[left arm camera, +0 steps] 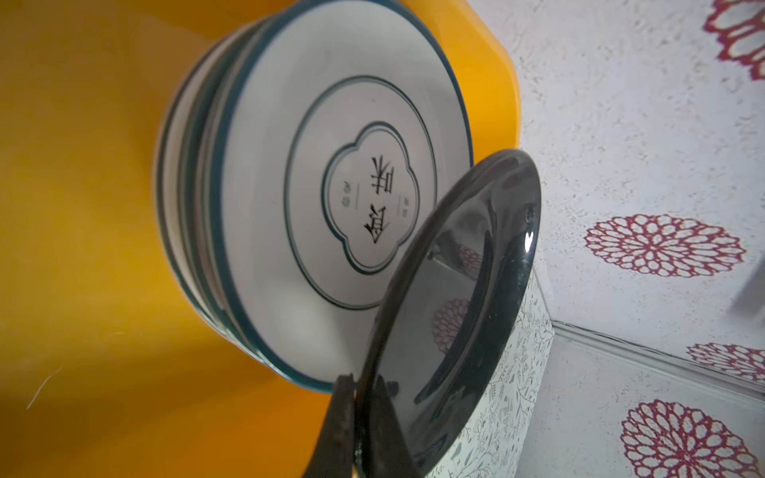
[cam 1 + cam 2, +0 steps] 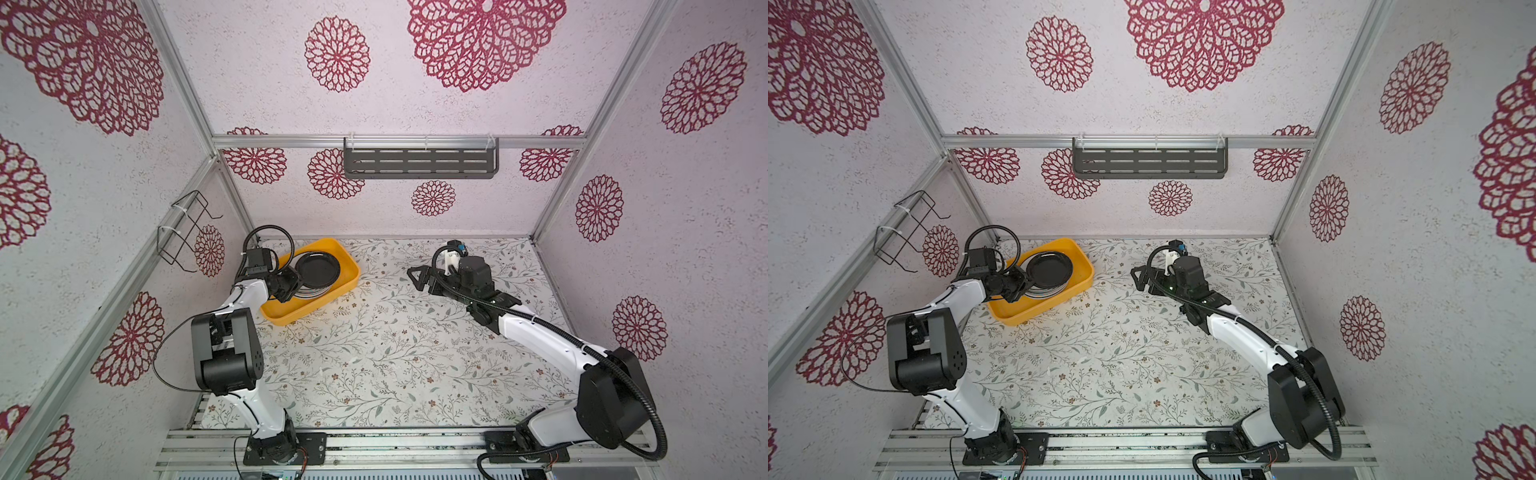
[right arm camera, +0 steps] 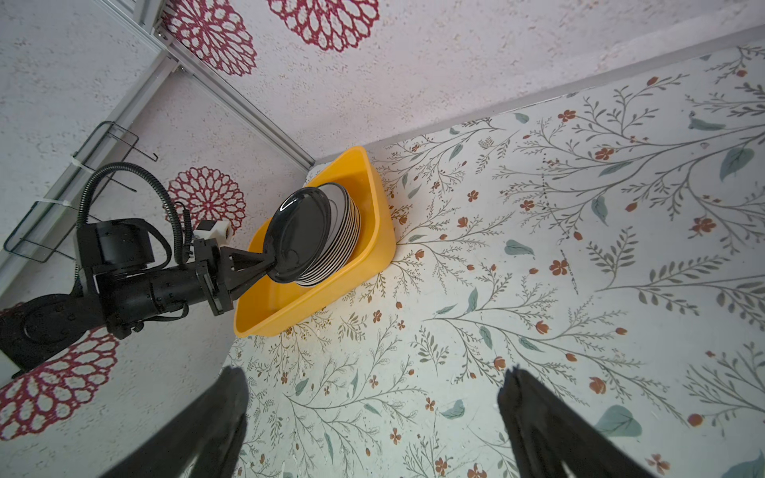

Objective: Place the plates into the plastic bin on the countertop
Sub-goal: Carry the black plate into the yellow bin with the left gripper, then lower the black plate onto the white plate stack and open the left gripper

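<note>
The smaller black plate (image 2: 318,269) is facing up over the white stack, so the robot's left gripper should go on bringing down the black plate's rim until the black plate sits on the top white plate (image 1: 370,195).
The yellow plastic bin (image 2: 291,316) sits at the back left of the countertop (image 2: 395,353). A stack of several white plates (image 3: 345,244) with teal rims stands in its far half. The top white one (image 1: 289,207) shows a flower outline with lettering. Over the stack a smaller glossy black plate (image 2: 318,270) (image 1: 455,310) lies tilted, its near edge raised. My left gripper (image 2: 296,279) (image 1: 360,385) is shut on that near rim, reaching in over the bin's left wall. My right gripper (image 2: 417,278) (image 3: 372,376) stands open over bare countertop to the right of the bin, holding nothing.
A grey slotted shelf (image 2: 419,160) hangs on the back wall and a black wire rack (image 2: 187,232) on the left wall. The bin's near half (image 3: 273,306) holds no plates. Aluminium rails (image 2: 407,440) run along the front edge under both arm bases.
</note>
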{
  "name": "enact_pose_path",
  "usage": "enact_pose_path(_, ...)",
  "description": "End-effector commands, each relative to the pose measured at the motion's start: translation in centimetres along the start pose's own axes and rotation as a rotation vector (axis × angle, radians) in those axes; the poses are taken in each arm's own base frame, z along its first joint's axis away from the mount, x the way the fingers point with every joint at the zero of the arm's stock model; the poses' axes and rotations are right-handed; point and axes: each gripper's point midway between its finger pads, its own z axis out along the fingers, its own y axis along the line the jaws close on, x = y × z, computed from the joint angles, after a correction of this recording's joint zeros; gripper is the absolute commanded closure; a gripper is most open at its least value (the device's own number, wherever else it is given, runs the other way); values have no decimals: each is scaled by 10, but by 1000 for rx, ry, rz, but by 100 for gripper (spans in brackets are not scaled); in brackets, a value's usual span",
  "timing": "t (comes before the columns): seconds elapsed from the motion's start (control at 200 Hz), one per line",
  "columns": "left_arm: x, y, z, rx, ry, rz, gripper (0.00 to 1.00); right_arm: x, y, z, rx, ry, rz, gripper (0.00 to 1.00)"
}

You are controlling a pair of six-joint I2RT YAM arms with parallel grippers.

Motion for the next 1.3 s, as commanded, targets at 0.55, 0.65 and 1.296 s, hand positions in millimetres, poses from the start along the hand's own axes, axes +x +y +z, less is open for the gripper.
enact_pose_path(0.55,-35,13,25,-5,-28,-47,98,-19,3,17,2,-31,16,1)
enact_pose_path(0.65,-35,13,27,-5,-26,-50,96,-18,2,19,4,-26,17,1)
enact_pose_path(1.296,-37,18,6,-84,-74,-12,45,-15,-4,19,16,-23,14,1)
